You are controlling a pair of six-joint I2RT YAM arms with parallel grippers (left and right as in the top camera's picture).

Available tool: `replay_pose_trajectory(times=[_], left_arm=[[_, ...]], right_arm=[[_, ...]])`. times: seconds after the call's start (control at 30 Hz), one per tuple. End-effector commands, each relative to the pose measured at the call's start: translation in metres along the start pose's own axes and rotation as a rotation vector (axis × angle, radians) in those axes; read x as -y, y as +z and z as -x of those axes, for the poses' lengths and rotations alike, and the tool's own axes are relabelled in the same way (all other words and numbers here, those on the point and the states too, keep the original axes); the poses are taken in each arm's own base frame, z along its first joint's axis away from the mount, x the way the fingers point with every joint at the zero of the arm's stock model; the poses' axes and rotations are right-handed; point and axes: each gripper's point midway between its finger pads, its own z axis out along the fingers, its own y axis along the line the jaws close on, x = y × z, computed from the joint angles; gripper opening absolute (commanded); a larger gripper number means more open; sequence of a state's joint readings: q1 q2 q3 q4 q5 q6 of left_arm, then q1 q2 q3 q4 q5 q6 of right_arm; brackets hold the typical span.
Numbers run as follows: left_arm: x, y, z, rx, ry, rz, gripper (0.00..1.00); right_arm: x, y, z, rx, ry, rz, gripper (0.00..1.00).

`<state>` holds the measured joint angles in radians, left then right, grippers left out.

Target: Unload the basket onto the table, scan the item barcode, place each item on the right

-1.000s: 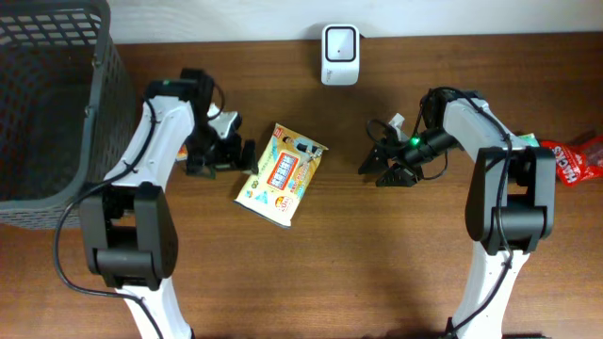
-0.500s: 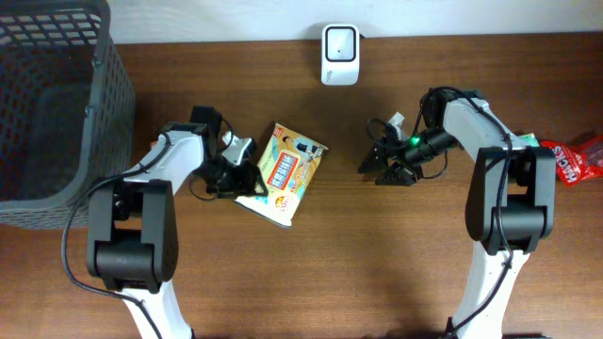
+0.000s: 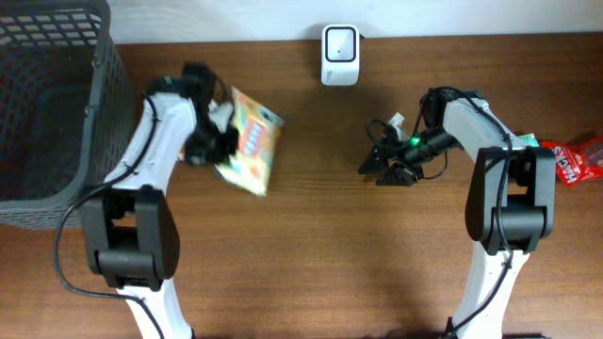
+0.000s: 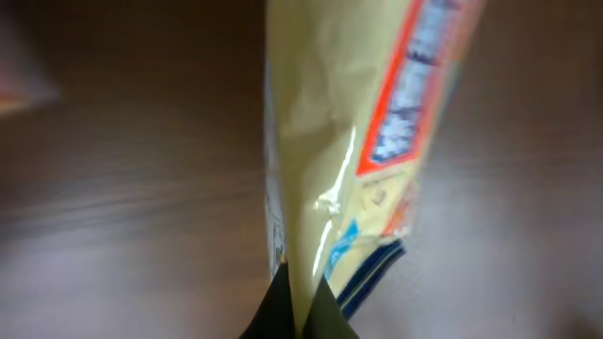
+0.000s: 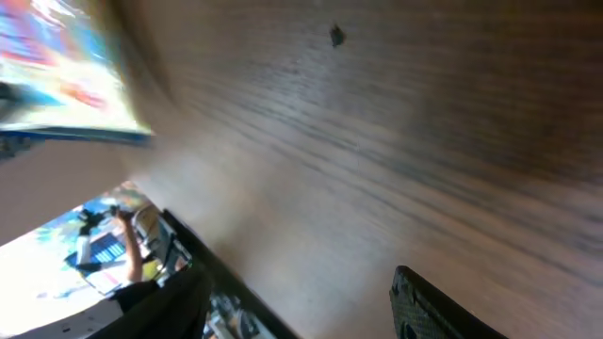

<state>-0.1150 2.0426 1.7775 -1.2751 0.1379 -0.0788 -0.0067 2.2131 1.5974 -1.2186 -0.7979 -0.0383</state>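
Note:
The packet hangs tilted from its pinched edge (image 4: 306,256) and its barcode is hidden. Next, my left gripper puts it down with the barcode up so that my right gripper can take it to the scanner (image 3: 340,56).
The item, a yellow snack packet (image 3: 251,141) with an orange and blue print, hangs tilted above the table left of centre. My left gripper (image 3: 215,143) is shut on its left edge. In the left wrist view the black fingertips (image 4: 273,318) pinch the packet's (image 4: 349,141) thin seam, with my left gripper (image 4: 303,306) at the bottom of the picture. No barcode shows in any view. The white scanner (image 3: 339,55) stands at the table's back edge. My right gripper (image 3: 384,168) stands open low over the wood at the right; in its wrist view my right gripper (image 5: 297,301) holds nothing.
A dark mesh basket (image 3: 47,104) fills the far left of the table. A red packet (image 3: 577,160) lies at the right edge behind the right arm. Cables hang round the right wrist.
My left gripper has shut on the packet's left edge and lifted it up and back to the left, off the table. The right arm has not moved.

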Motion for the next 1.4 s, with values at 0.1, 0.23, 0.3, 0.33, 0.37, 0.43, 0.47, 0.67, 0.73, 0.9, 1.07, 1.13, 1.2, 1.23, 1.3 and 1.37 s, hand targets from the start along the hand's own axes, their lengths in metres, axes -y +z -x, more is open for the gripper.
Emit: replay_pose_trajectory(times=[0.1,0.23,0.3,0.33,0.37,0.43,0.47,0.67,0.73,0.9,1.07,1.13,1.2,1.23,1.3,1.37], left_arm=[[-0.053,-0.176,0.054,0.472,-0.136,0.645,0.0],[-0.041,-0.179,0.048,0.449,-0.044,0.788,0.0],[-0.033,-0.154,0.047,0.379,0.035,0.824,0.0],[-0.033,-0.145,0.046,0.353,0.054,0.856,0.0],[-0.033,-0.137,0.044,0.329,0.073,0.887,0.0],[-0.033,-0.114,0.04,0.272,0.118,0.935,0.0],[-0.031,-0.1,0.038,0.239,0.144,0.951,0.0],[-0.017,-0.019,0.01,0.076,0.25,1.022,0.0],[-0.01,-0.002,0.001,0.059,0.276,1.049,0.0],[0.027,0.027,-0.022,0.075,0.341,1.038,0.0],[0.07,0.055,-0.033,0.097,0.369,0.887,0.25],[0.076,0.059,-0.034,0.097,0.363,0.849,0.69],[0.084,0.062,-0.037,0.068,0.341,0.773,0.99],[0.088,0.06,-0.037,0.055,0.326,0.732,0.99],[0.096,0.045,-0.03,0.046,0.284,0.653,0.99],[0.101,0.019,-0.017,0.079,0.239,0.595,0.99]], right_arm=[[0.003,-0.01,0.002,0.028,-0.048,-0.079,0.61],[0.004,-0.01,0.003,0.031,-0.054,-0.082,0.6],[0.005,-0.011,0.003,0.029,-0.069,-0.091,0.6],[0.006,-0.011,0.003,0.029,-0.069,-0.096,0.6],[0.007,-0.011,0.003,0.029,-0.068,-0.102,0.6],[0.008,-0.011,0.003,0.029,-0.069,-0.106,0.6],[0.008,-0.011,0.003,0.029,-0.069,-0.106,0.6],[0.009,-0.012,0.004,0.032,-0.065,-0.104,0.6],[0.011,-0.015,0.004,0.037,-0.058,-0.103,0.6],[0.02,-0.025,0.005,0.054,-0.025,-0.095,0.6],[0.028,-0.036,0.001,0.053,-0.009,-0.084,0.6],[0.029,-0.041,-0.002,0.048,-0.003,-0.076,0.61],[0.029,-0.045,-0.003,0.047,0.004,-0.073,0.63],[0.028,-0.047,-0.003,0.047,0.004,-0.073,0.63],[0.025,-0.051,-0.003,0.048,0.005,-0.072,0.63],[0.021,-0.054,-0.003,0.047,0.001,-0.072,0.63]])
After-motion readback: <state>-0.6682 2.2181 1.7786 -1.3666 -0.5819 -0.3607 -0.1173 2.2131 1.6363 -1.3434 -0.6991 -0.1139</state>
